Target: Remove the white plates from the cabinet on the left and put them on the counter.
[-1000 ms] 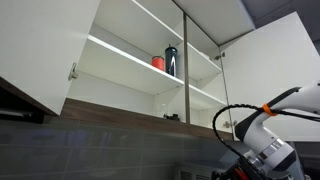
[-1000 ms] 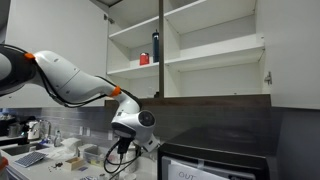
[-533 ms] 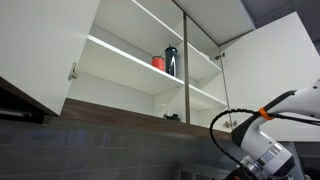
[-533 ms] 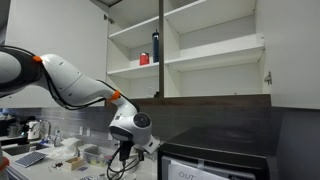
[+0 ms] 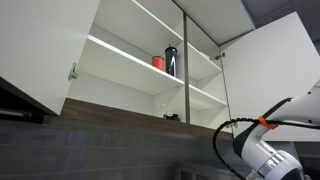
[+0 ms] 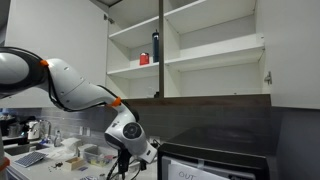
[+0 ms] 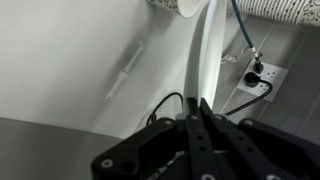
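Note:
The robot's gripper has the white plate [image 7: 207,60] by its rim, and the counter [image 7: 85,65] beside it has a paper cup and a black cable on it. The gripper needs to keep going down until the plate touches the counter, then let go.
In the wrist view my gripper [image 7: 200,108] is shut on the rim of a white plate [image 7: 206,50], which I see edge-on rising from between the fingers. In both exterior views the arm hangs low, below the cabinet [image 5: 120,60] [image 6: 200,50], with the wrist near the counter [image 6: 128,135] [image 5: 262,160]. The cabinet doors stand open. Its white shelves show no plates, only a small red cup [image 5: 158,62] [image 6: 144,59], a dark bottle [image 5: 171,60] [image 6: 155,46] and a small dark item on the bottom shelf.
A black appliance [image 6: 220,160] stands just beside the arm. Containers and small items [image 6: 90,153] crowd the counter below it. A wall outlet with plugged cables [image 7: 255,72] is close behind the plate. The open cabinet door [image 5: 275,60] hangs above the arm.
The arm has moved down and away from the cabinet towards the counter, carrying the plate. The cabinet contents are unchanged.

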Action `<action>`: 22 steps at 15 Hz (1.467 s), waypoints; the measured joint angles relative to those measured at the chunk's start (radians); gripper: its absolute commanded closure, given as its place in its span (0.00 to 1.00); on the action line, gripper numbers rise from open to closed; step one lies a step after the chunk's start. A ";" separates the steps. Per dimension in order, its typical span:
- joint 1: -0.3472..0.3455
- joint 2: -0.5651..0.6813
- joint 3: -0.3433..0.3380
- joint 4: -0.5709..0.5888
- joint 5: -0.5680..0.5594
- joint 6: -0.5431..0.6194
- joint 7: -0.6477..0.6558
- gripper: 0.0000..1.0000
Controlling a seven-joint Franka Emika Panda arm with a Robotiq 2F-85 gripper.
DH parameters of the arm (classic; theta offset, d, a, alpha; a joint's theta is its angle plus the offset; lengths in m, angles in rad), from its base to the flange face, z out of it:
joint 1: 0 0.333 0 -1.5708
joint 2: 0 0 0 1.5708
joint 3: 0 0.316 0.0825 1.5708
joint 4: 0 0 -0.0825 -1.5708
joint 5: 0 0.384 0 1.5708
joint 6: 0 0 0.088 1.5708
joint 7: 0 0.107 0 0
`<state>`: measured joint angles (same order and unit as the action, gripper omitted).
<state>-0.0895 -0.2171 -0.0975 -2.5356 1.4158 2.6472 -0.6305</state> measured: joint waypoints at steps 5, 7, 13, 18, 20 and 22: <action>0.005 0.041 0.033 -0.014 0.055 0.145 -0.086 0.99; 0.006 0.072 0.043 -0.015 0.054 0.180 -0.082 0.99; 0.006 0.203 0.050 -0.010 -0.004 0.194 -0.010 0.99; 0.006 0.287 0.050 0.016 -0.054 0.194 0.085 0.99; 0.005 0.307 0.048 0.033 -0.055 0.194 0.116 0.99; 0.004 0.321 0.047 0.051 -0.055 0.194 0.141 0.99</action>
<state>-0.0858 0.1039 -0.0505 -2.4842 1.3612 2.8414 -0.4898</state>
